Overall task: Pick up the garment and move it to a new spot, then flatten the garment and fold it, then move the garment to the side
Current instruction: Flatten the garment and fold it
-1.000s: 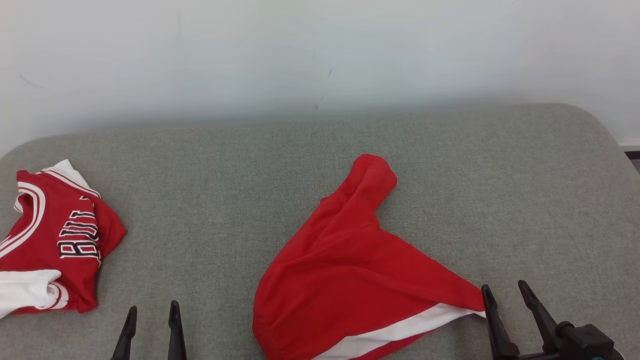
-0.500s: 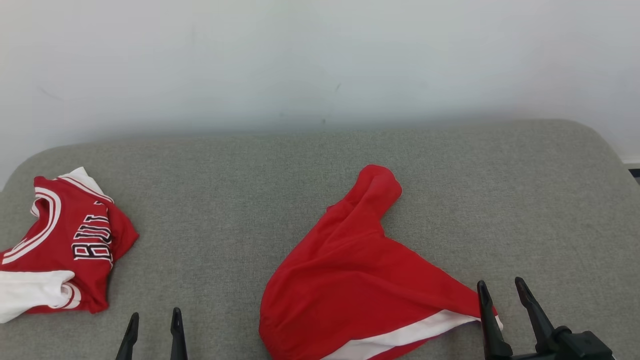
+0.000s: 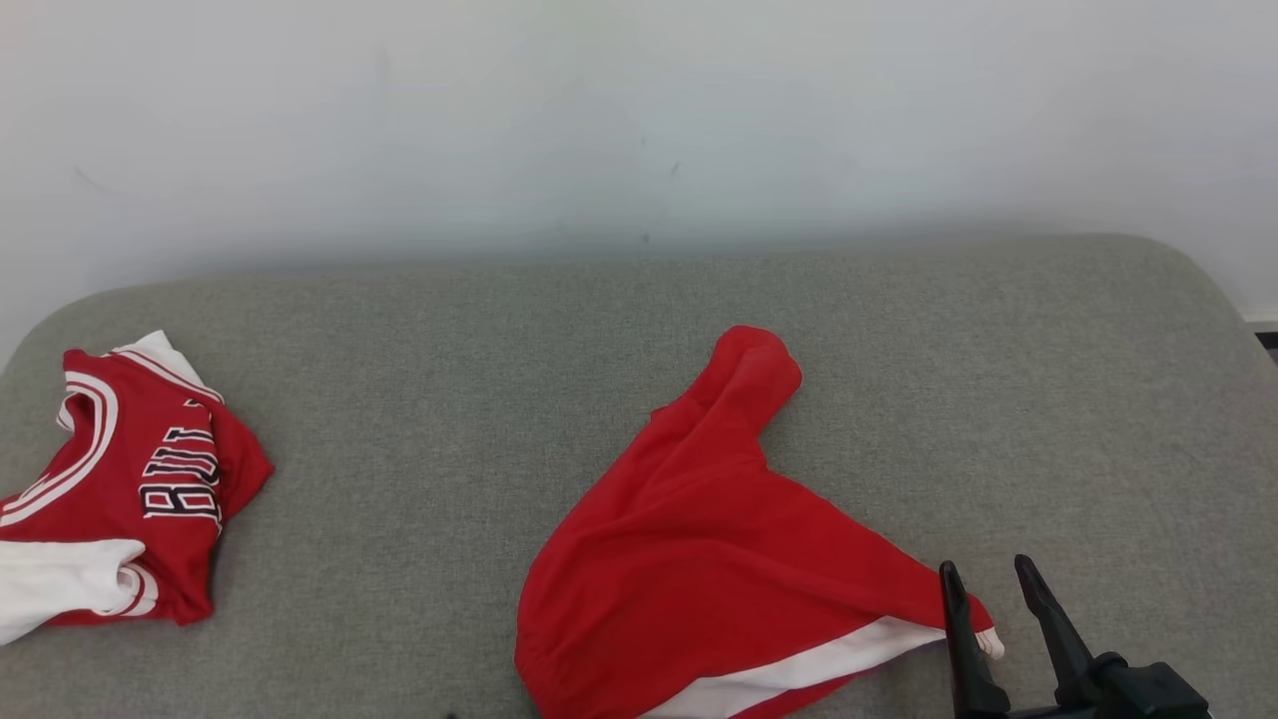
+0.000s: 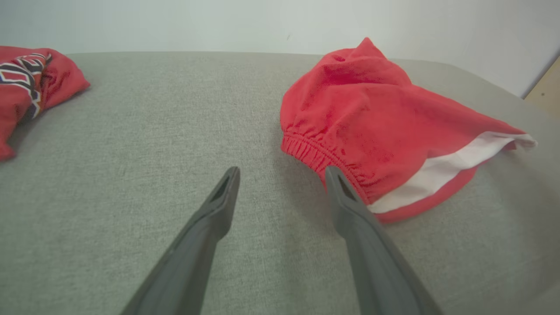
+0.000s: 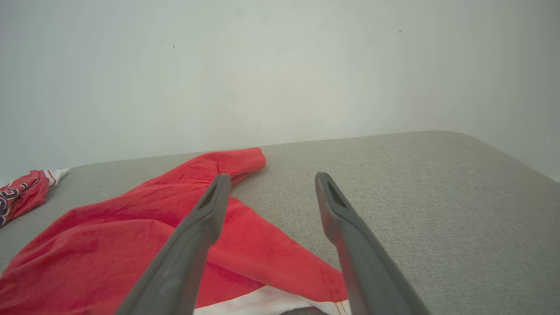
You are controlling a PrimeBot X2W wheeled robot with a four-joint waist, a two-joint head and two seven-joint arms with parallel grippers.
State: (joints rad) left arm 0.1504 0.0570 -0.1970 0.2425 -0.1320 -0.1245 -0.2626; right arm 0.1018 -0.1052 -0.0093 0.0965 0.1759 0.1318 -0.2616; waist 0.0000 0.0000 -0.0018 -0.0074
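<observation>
The garment (image 3: pixel 683 551) will straighten along the white stripe (image 3: pixel 817 663) when I lift it and flatten it, because that stripe runs out to the garment's stitched hem corner.
The garment (image 3: pixel 699 539) is a pair of red shorts with a white stripe, lying crumpled on the grey cushion (image 3: pixel 449 399). My right gripper (image 3: pixel 985 566) stands open at the garment's right corner, where the white hem ends. In the right wrist view the right gripper (image 5: pixel 271 177) hovers over that corner of the garment (image 5: pixel 131 227), jaws wide and holding nothing. In the left wrist view my left gripper (image 4: pixel 282 173) is open just short of the garment (image 4: pixel 372 113), its right fingertip close to the elastic waistband (image 4: pixel 315 153).
A red jersey (image 3: pixel 130 489) with white trim and black lettering lies bunched at the cushion's left end, also seen as the jersey (image 4: pixel 30 83) in the left wrist view. A pale wall (image 3: pixel 639 120) rises behind the cushion. The cushion's right end curves off.
The left gripper's fingertips have dropped out of the head view's bottom edge. The right gripper has edged left onto the garment's corner. The camera shifted early on, then held.
</observation>
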